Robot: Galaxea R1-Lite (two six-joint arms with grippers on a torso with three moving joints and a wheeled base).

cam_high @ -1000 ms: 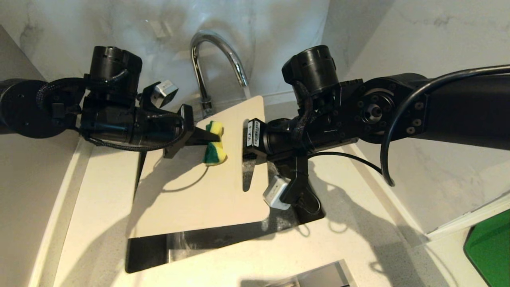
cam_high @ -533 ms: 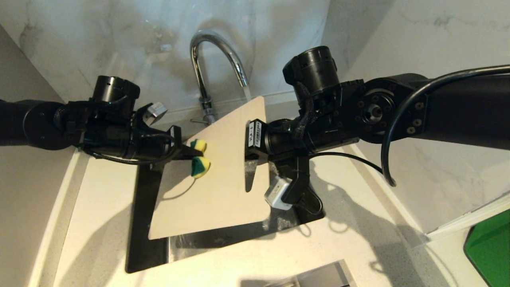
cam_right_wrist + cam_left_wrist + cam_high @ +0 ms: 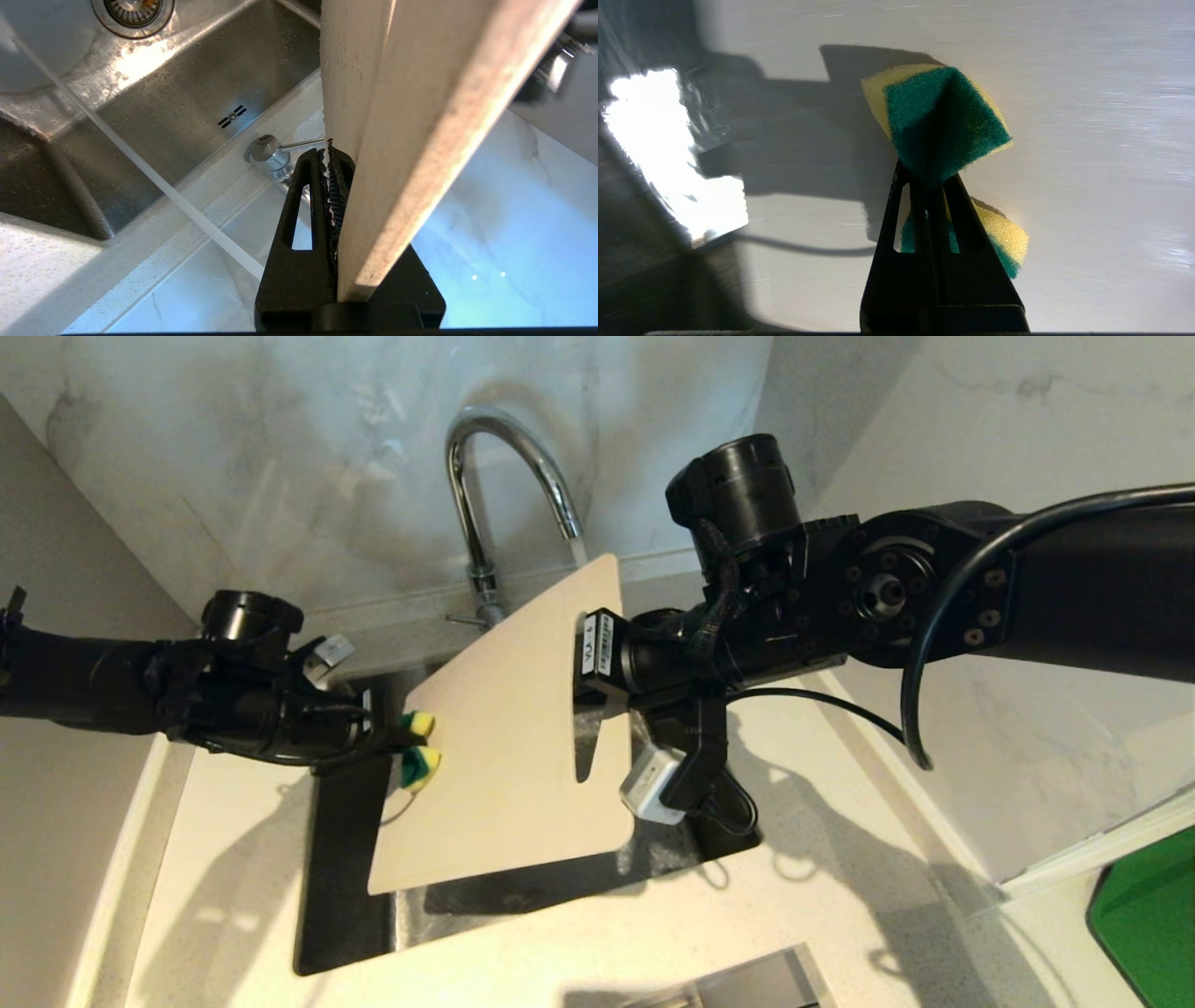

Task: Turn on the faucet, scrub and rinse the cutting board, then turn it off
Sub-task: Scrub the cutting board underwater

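My left gripper should wipe the sponge back across the board toward the faucet, because the sponge is at the cutting board's edge opposite the slot handle.
The cream-white cutting board hangs tilted over the sink, its right side raised. My right gripper is shut on the board's slot-handle end; in the right wrist view the board hides one side of that gripper. My left gripper is shut on a yellow-green sponge at the board's left edge. The left wrist view shows the sponge squeezed in the gripper against the board. The chrome faucet stands behind, lever out to the side, a water stream falling.
The steel sink with its drain lies under the board. Pale countertop surrounds it, and marble walls rise behind and to the right. A bright green thing sits at the lower right. A metal piece shows at the front edge.
My left gripper has dragged the sponge leftward and toward the front across the board, to its left edge. The board has tipped steeper, its left side sinking. The right arm has held still.
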